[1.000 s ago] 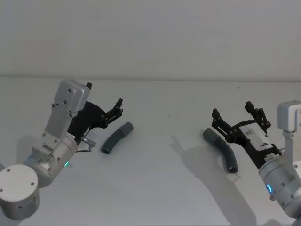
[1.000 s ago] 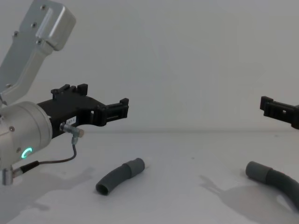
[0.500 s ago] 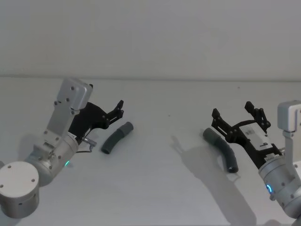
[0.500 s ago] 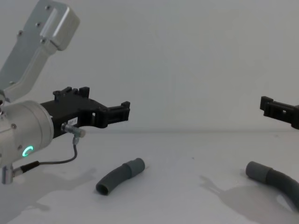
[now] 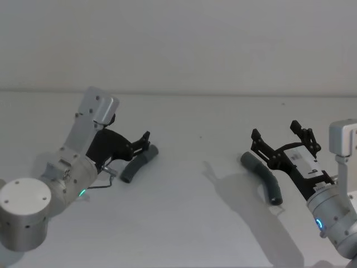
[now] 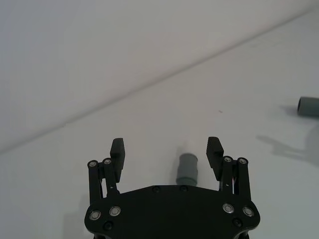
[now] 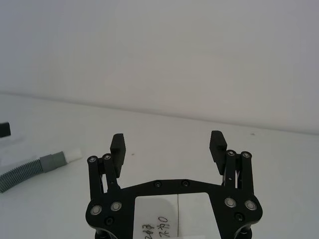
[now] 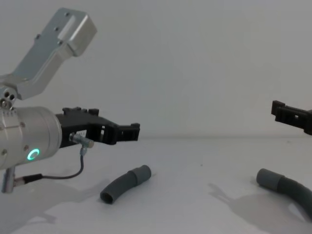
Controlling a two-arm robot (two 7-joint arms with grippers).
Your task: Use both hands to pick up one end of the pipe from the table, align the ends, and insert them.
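Observation:
My gripper will push the two pipe pieces together, and the short pipe piece's white tip [image 8: 152, 173] will slide inside, because the longer pipe piece's cuff has a dark opening [image 6: 300, 106].
The short pipe piece [image 5: 138, 162] [image 8: 124, 184] lies on the white table [image 5: 189, 223] at the left, its smooth cuff [image 6: 188, 168] pointing away. My left gripper [image 5: 142, 144] [image 6: 166, 147] [image 8: 134, 129] hovers open just over it, with the cuff showing between the fingers and no contact. The longer pipe piece [image 5: 265, 177] [image 8: 287, 187] lies at the right, its cuff [image 6: 309, 106] toward the middle. My right gripper [image 5: 275, 129] [image 7: 167, 138] [image 8: 279, 109] hangs open above it, holding nothing. In the right wrist view the short piece [image 7: 30, 169] shows its white tip [image 7: 74, 154].
The table runs bare between the two pieces, with a wide open stretch in the middle. A plain pale wall [image 5: 178, 44] closes off the far edge. A thin cable [image 8: 73, 170] loops under my left wrist.
My left gripper has dropped lower and moved forward over the short piece. The right gripper and both pipe pieces have stayed where they were.

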